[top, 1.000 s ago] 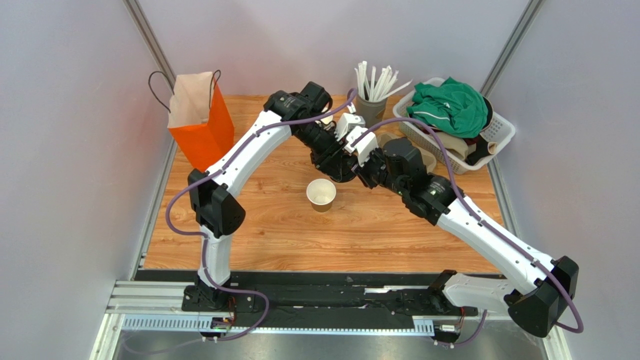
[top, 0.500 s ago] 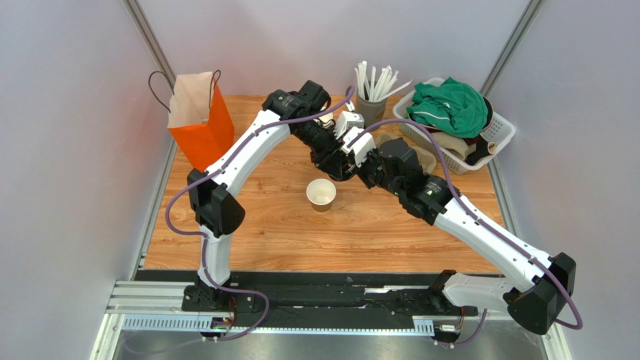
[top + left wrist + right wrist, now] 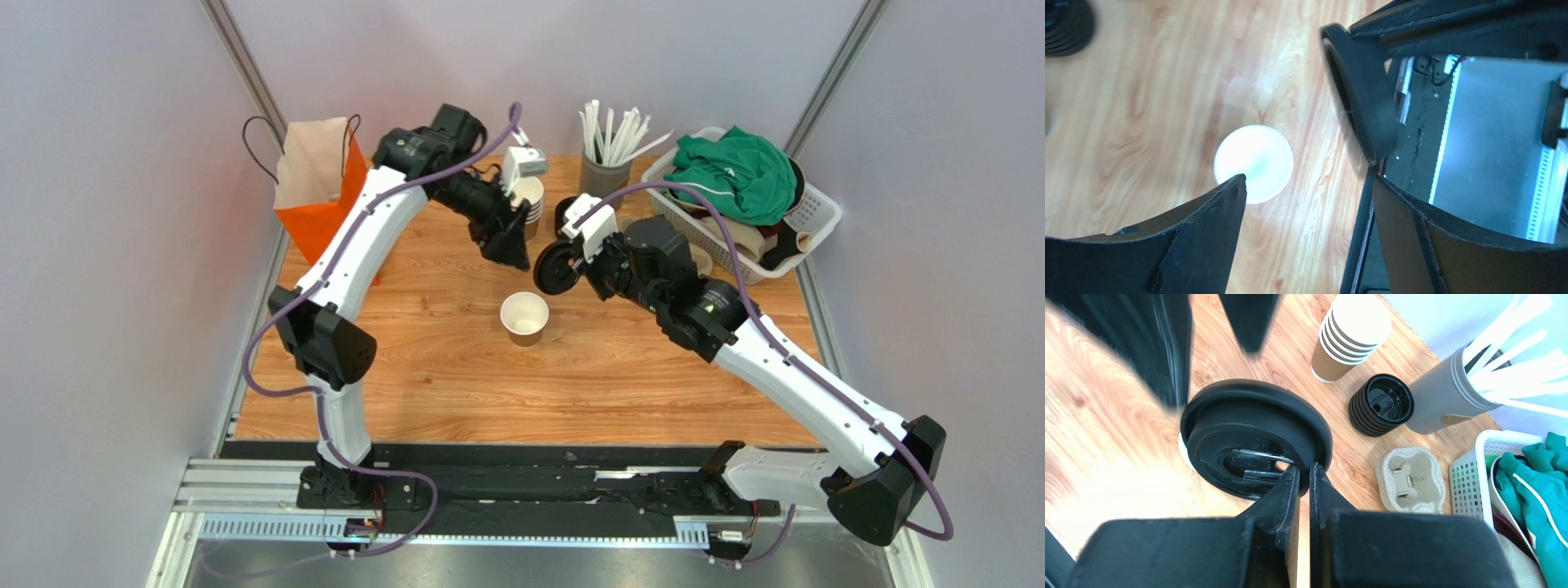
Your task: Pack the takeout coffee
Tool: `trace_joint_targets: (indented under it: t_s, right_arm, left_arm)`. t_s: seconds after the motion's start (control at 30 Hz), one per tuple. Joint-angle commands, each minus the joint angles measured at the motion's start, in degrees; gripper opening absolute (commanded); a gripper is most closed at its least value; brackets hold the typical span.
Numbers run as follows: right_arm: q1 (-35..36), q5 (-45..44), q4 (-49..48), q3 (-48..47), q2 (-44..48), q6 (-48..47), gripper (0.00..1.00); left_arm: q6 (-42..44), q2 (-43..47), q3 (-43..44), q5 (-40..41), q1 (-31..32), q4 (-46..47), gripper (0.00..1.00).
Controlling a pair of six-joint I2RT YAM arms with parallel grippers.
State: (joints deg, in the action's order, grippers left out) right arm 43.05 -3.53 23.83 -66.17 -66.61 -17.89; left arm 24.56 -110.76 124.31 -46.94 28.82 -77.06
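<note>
My left gripper is beside the black lid (image 3: 557, 268), which hangs tilted. My left gripper should move away before my right gripper makes the lid level over the open cup (image 3: 524, 316).
The takeout coffee's tan paper cup (image 3: 524, 319) stands open on the wooden table, and its white inside (image 3: 1254, 163) shows in the left wrist view. Its round black lid (image 3: 556, 267) hangs tilted on edge just up and right of the cup, apart from it. My right gripper (image 3: 1306, 471) is shut on the rim of that lid (image 3: 1257, 438). My left gripper (image 3: 515, 249) is open and holds nothing, up and left of the lid; in its own view its jaws (image 3: 1306, 184) stand wide, with the lid (image 3: 1361, 98) past the right finger.
An orange paper bag (image 3: 325, 196) stands open at the back left. Behind the grippers are a stack of paper cups (image 3: 1352, 334), a stack of black lids (image 3: 1381, 404) and a grey straw holder (image 3: 1444, 395). A pulp cup carrier (image 3: 1410, 478) and a white basket (image 3: 819, 214) of clothes are at right.
My left gripper opened, let go of the lid and drew back up and left. My right gripper shut on the lid and now holds it alone.
</note>
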Motion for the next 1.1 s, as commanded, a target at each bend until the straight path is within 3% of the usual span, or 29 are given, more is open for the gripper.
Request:
trace_joint_targets:
  t_s: [0.0, 0.13, 0.23, 0.37, 0.53, 0.77, 1.07]
  right_arm:
    - [0.19, 2.74, 1.91, -4.31, -0.98, 2.77, 0.0]
    - [0.2, 4.41, 4.98, -7.91, -3.69, 4.53, 0.0]
    - [0.19, 4.5, 8.66, -10.28, -7.02, 7.51, 0.0]
    - [0.28, 5.55, 17.28, -19.4, -14.15, 11.64, 0.0]
    - [0.19, 7.48, 25.91, -25.76, -23.91, 17.43, 0.0]
    - [-1.38, 11.26, 29.86, -29.37, -32.44, 21.22, 0.0]
    - [-2.7, 10.48, 36.1, -34.37, -37.97, 21.23, 0.0]
  left_arm:
    - [-1.17, 7.4, 1.29, -1.4, -4.64, -6.35, 0.84]
    - [-2.67, 11.86, -0.03, 0.27, -12.0, -3.46, 0.84]
    - [-5.56, 19.83, -8.79, 2.54, -15.88, 6.44, 0.88]
    - [-6.54, 30.94, -29.24, 13.51, -16.07, 25.42, 0.99]
    - [-7.59, 36.66, -40.7, 16.09, -16.07, 32.49, 0.99]
    - [-5.75, 40.8, -46.7, 20.48, -16.07, 38.47, 0.99]
    - [-4.08, 41.15, -48.46, 18.9, -15.99, 40.31, 0.99]
